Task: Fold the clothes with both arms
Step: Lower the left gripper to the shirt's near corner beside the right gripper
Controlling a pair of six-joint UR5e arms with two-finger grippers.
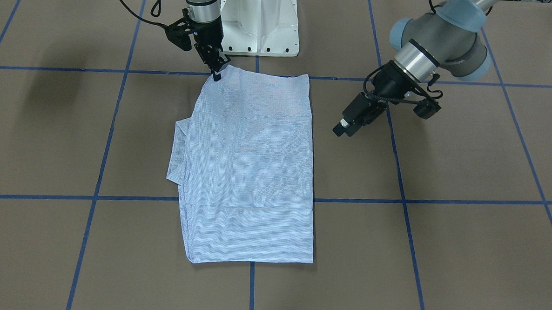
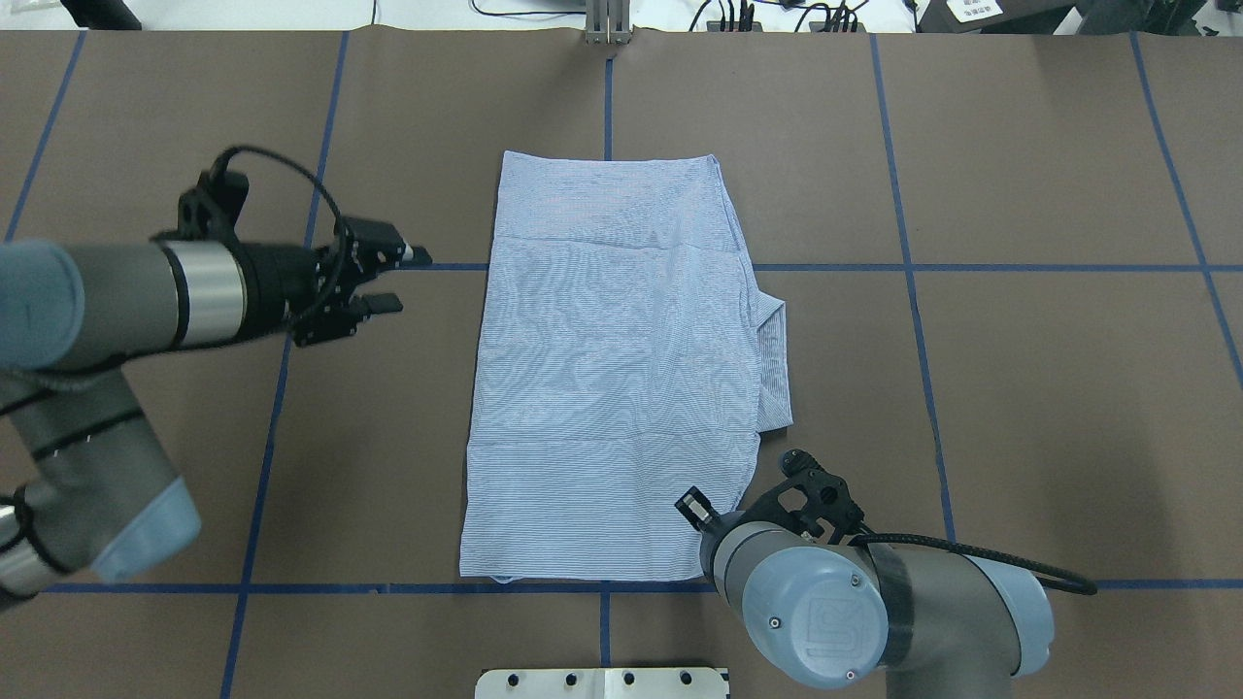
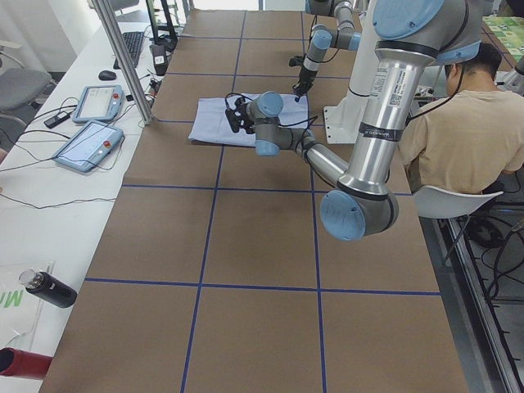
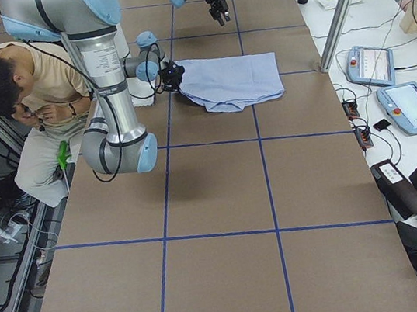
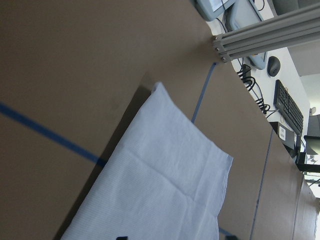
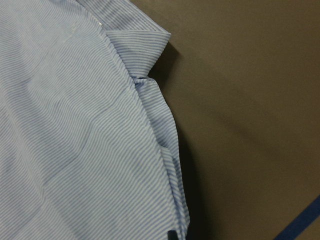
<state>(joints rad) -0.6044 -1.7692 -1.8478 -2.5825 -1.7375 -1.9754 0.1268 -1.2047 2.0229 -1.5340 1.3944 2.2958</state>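
Observation:
My gripper will leave the folded bit of cloth (image 1: 177, 153) poking out when I fold the shirt's near end over, as that bit sticks out of the shirt's side (image 1: 187, 134).
The light blue striped shirt (image 1: 247, 172) lies folded into a long rectangle in the middle of the brown table (image 1: 439, 255). A folded bit of cloth (image 2: 772, 359) sticks out of its side toward my right arm. My right gripper (image 1: 216, 73) is down at the shirt's corner nearest the robot base and looks shut on the cloth edge there, which is slightly raised. In the overhead view that gripper is partly hidden under its own arm. My left gripper (image 2: 403, 280) hovers open beside the shirt's other long side, a short gap away, holding nothing.
The white pedestal base (image 1: 259, 19) stands just behind the shirt's near edge. A seated person (image 3: 458, 123) is behind the robot. Control tablets (image 3: 90, 123), an aluminium post (image 3: 123, 57) and a bottle (image 3: 45, 288) line the far side bench.

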